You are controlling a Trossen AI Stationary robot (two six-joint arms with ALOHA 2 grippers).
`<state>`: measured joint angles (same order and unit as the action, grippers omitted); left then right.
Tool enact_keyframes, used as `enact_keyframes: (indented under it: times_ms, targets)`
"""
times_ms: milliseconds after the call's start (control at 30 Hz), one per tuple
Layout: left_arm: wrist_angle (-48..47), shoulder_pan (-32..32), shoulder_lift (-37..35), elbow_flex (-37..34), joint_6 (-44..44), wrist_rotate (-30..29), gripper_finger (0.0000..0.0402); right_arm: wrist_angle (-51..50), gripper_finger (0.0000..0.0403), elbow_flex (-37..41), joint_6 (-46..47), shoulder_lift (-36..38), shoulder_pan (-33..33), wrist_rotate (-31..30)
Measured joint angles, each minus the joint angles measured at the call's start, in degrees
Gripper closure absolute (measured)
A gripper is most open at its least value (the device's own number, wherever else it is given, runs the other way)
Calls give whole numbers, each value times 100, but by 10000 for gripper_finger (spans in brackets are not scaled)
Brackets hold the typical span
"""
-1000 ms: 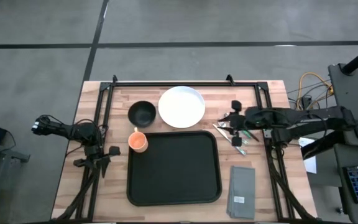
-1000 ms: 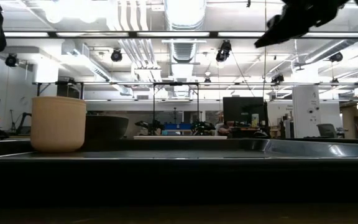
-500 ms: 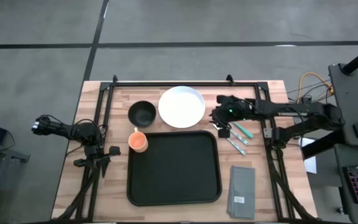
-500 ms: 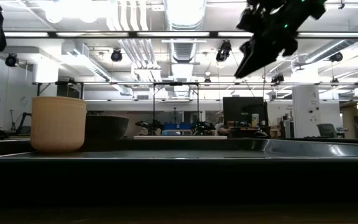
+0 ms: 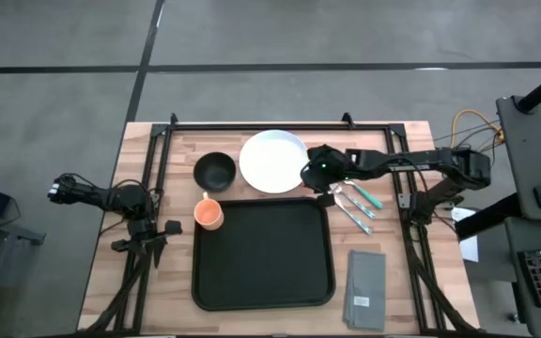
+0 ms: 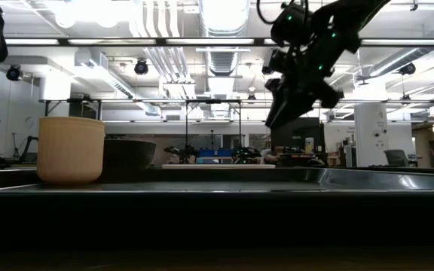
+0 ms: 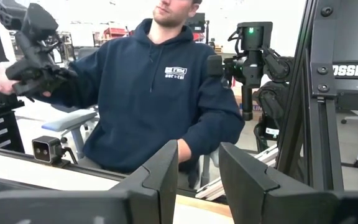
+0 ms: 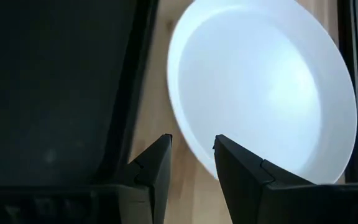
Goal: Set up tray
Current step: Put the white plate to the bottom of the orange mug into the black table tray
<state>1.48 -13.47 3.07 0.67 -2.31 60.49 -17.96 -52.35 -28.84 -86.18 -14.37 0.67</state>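
Note:
My right gripper's open fingers are on both sides of the white plate's rim [image 8: 199, 154], and there is clear wood [image 8: 156, 115] beside the black tray. I should keep going down until they pinch the plate's rim.
The black tray [image 5: 261, 253] lies flat at the table's middle, and its rim [image 6: 217, 188] fills the low view. The white plate [image 5: 273, 161] rests on the wood just beyond the tray's far edge. My right gripper [image 5: 316, 172] is open and hovers over the plate's right rim, next to the tray's far right corner. In the right wrist view its fingers [image 8: 191, 149] stand over the plate's rim [image 8: 185, 130], with the tray [image 8: 48, 81] beside it. The low view shows this gripper [image 6: 277, 117] raised above the table. My left gripper [image 5: 155, 242], open [image 7: 197, 158], waits at the table's left edge.
A black bowl [image 5: 214, 170] and an orange cup [image 5: 208, 214] stand left of the plate, by the tray's far left corner. Teal-handled cutlery [image 5: 357, 200] lies right of the tray, with a grey folded napkin [image 5: 365, 289] nearer. A person [image 7: 160, 87] sits beyond the table.
My right gripper has travelled toward the table's left, from over the cutlery to the plate's right rim, and has come down lower in the low view. The cutlery, plate, and tray stay where they were.

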Motion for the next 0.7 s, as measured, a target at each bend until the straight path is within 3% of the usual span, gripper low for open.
enact_keyframes:
  times_ms: [267,400,700]
  targets:
    - [1,2,2,-2,1,0,304,487,291,1,-396,-539,-275,150]
    - [0,1,2,-1,0,0,304,509,291,1,-463,-683,-430,544]
    - [2,0,2,-2,0,0,304,687,291,3,-835,-1060,-450,562]
